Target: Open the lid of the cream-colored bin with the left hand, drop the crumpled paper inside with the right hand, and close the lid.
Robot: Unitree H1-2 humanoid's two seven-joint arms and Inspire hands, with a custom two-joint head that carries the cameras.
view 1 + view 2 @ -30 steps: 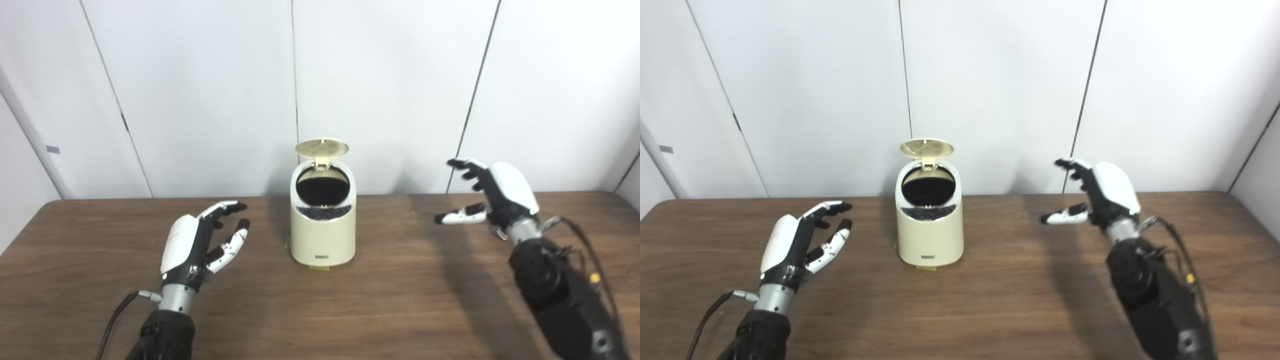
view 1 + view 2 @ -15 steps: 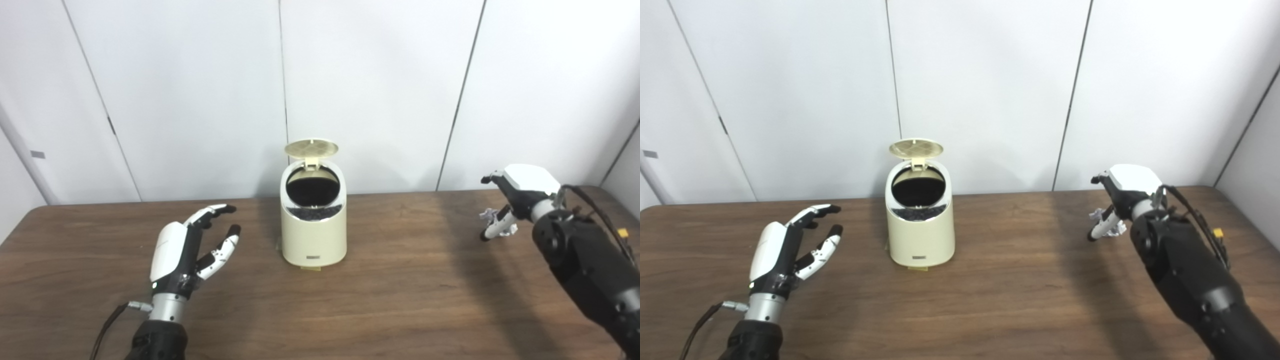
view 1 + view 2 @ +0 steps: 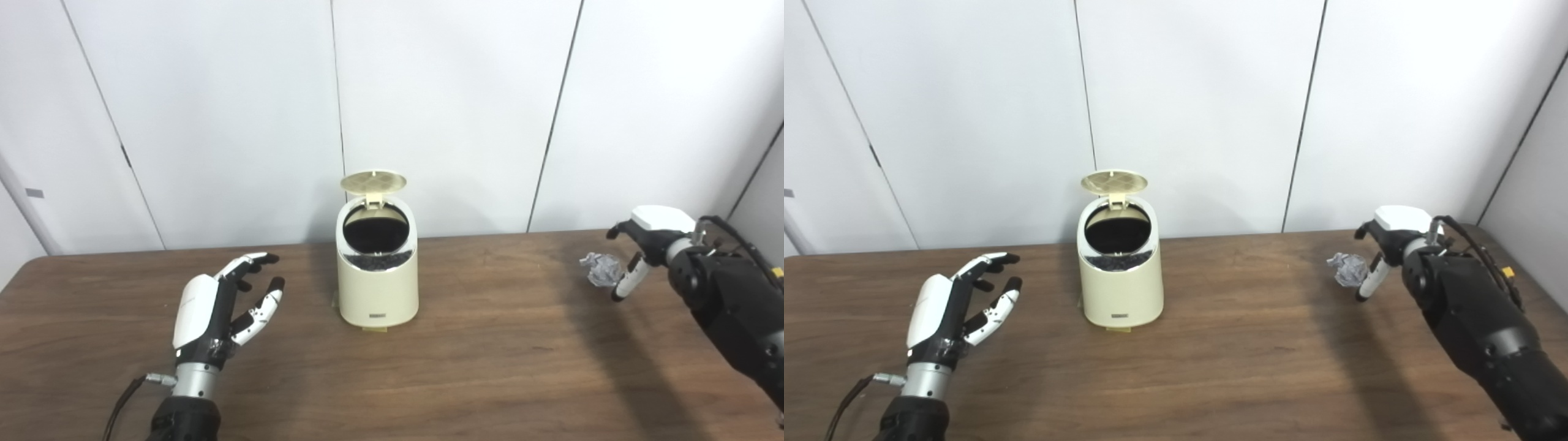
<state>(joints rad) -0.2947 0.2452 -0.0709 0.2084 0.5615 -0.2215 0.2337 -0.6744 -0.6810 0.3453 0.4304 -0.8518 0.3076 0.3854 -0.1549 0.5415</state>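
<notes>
The bin's dark opening (image 3: 376, 234) looks clear and wider than the crumpled paper (image 3: 604, 271), so the paper will fall fully out of sight when I drop it.
The cream-colored bin (image 3: 378, 288) stands mid-table with its round lid (image 3: 373, 180) tipped up and back, so the dark inside shows. A crumpled paper ball (image 3: 601, 267) lies on the table at the far right. My right hand (image 3: 644, 245) hovers just right of the paper, fingers spread and pointing down beside it, not holding it. My left hand (image 3: 217, 303) rests open above the table, left of the bin and apart from it.
The brown wooden table (image 3: 478, 361) spans the view, its back edge against white wall panels (image 3: 453, 110). Its right end lies just beyond my right arm (image 3: 1476, 324).
The camera has panned right. My right hand swung out from mid-air to the far right and dropped down beside the paper ball. My left hand stayed open, left of the bin.
</notes>
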